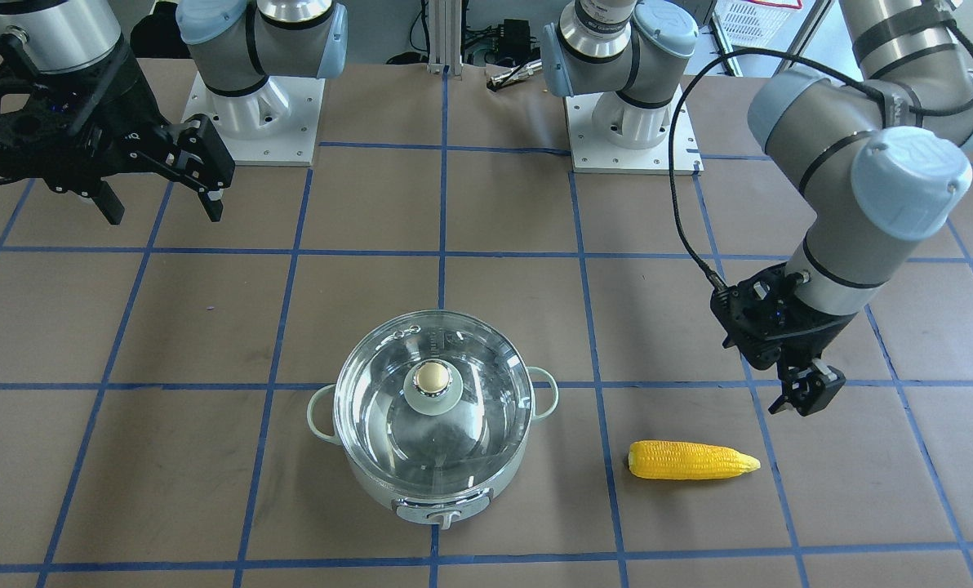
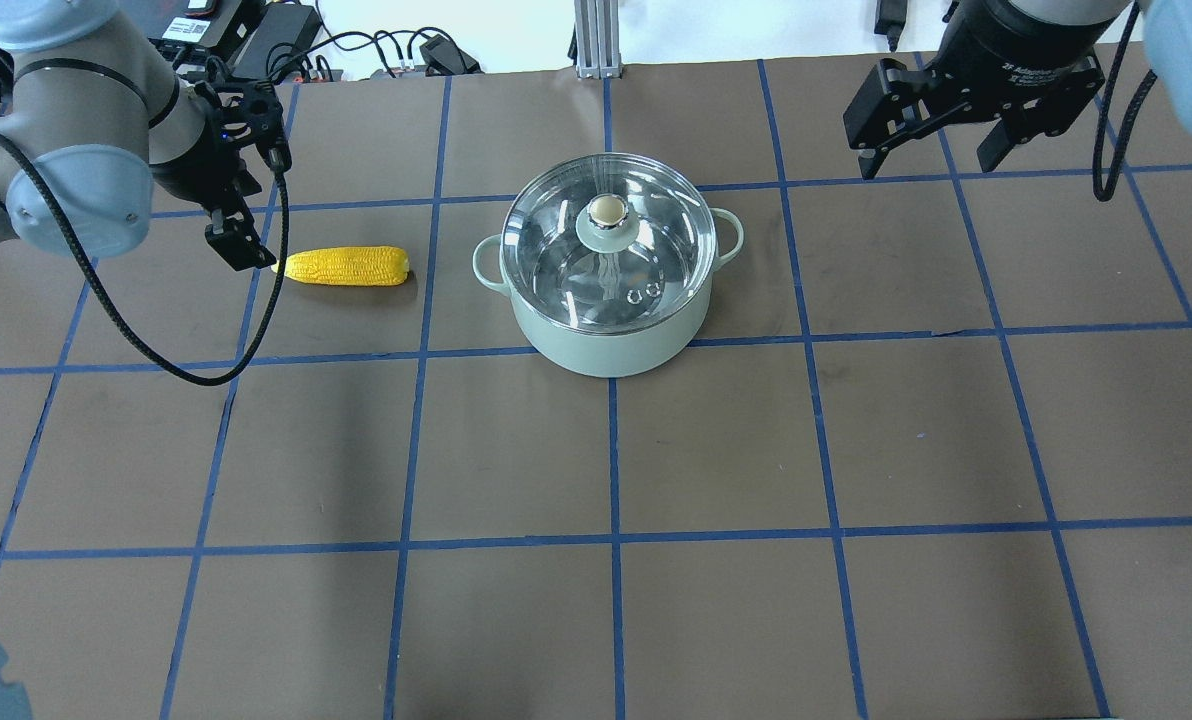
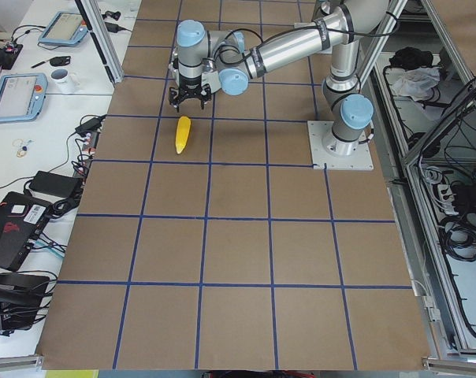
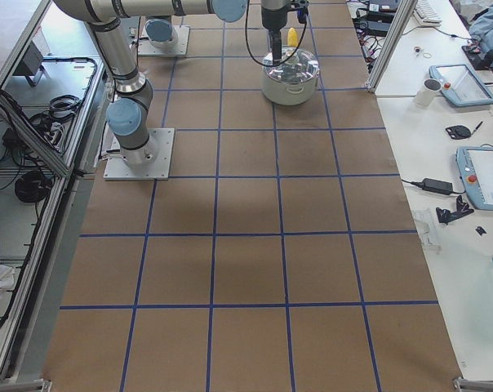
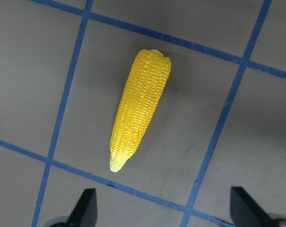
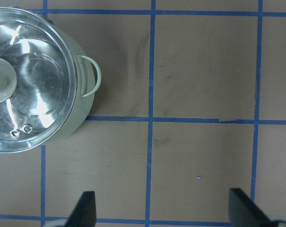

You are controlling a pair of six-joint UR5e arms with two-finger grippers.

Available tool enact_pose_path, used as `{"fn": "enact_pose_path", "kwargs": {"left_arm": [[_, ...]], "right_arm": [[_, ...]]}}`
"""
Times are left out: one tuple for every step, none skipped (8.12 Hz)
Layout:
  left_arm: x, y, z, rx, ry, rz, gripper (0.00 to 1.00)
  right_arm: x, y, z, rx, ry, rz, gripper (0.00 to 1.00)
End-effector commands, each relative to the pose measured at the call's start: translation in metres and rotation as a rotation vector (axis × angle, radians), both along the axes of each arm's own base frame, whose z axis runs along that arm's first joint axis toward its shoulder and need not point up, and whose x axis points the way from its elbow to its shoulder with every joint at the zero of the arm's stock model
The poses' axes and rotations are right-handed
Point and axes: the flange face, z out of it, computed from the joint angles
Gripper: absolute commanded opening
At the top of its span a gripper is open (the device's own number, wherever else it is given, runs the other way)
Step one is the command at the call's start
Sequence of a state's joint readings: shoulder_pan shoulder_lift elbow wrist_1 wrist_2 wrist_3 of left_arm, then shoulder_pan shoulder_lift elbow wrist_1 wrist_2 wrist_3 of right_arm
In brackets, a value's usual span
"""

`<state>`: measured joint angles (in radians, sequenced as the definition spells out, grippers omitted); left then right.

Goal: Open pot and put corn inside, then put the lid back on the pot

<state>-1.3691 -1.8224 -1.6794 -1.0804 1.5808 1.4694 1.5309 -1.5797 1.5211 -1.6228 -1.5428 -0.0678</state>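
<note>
The yellow corn (image 1: pixel 694 461) is shorter than the width of the mint-green pot's rim (image 1: pixel 436 496), so I expect the corn to fit inside lengthwise when I lower it.
The mint-green pot (image 2: pixel 606 345) stands mid-table with the glass lid (image 2: pixel 556 255) seated on it, beige knob on top. It also shows in the front view (image 1: pixel 437 490) and at the left of the right wrist view (image 6: pixel 67 127). The yellow corn (image 2: pixel 346 266) lies flat on the table to the pot's left, pointed end towards my left gripper (image 2: pixel 246 230). That gripper hovers just beyond the corn's tip, open and empty; the left wrist view shows the corn (image 5: pixel 140 106) ahead of its spread fingertips. My right gripper (image 2: pixel 928 160) is open and empty, high and to the pot's far right.
The brown table carries a blue tape grid (image 2: pixel 611 450). The two arm bases (image 1: pixel 254 122) (image 1: pixel 629 126) stand on white plates at the robot's side. A black cable (image 2: pixel 156 340) loops down from my left wrist. Tablets and cables lie on side benches (image 4: pixel 475 171).
</note>
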Motion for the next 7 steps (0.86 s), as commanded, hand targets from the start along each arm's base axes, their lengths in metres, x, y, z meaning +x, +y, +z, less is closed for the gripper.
{"fn": "enact_pose_path", "kwargs": {"left_arm": [[0.005,-0.018,-0.046,0.038,0.013,-0.086,1.0],[0.006,-0.025,-0.06,0.033,0.006,-0.129,1.0],[0.008,-0.034,-0.068,0.008,-0.001,-0.144,1.0],[0.007,-0.038,-0.077,-0.006,0.011,-0.146,1.0],[0.004,-0.043,-0.091,-0.001,0.057,-0.155,1.0],[0.003,-0.046,-0.104,0.009,0.068,-0.16,1.0],[0.004,-0.05,-0.118,0.013,0.069,-0.16,1.0]], "right_arm": [[0.001,0.0,-0.003,0.006,0.0,-0.002,1.0],[0.0,-0.001,-0.012,0.023,0.002,-0.004,1.0],[0.0,-0.001,-0.013,0.024,0.001,-0.014,1.0],[0.0,-0.003,-0.014,0.024,0.001,-0.019,1.0],[0.0,-0.007,-0.019,0.03,-0.002,-0.025,1.0],[0.001,-0.019,-0.026,0.007,-0.002,-0.034,1.0],[0.009,-0.046,-0.039,-0.068,-0.005,-0.04,1.0]]}}
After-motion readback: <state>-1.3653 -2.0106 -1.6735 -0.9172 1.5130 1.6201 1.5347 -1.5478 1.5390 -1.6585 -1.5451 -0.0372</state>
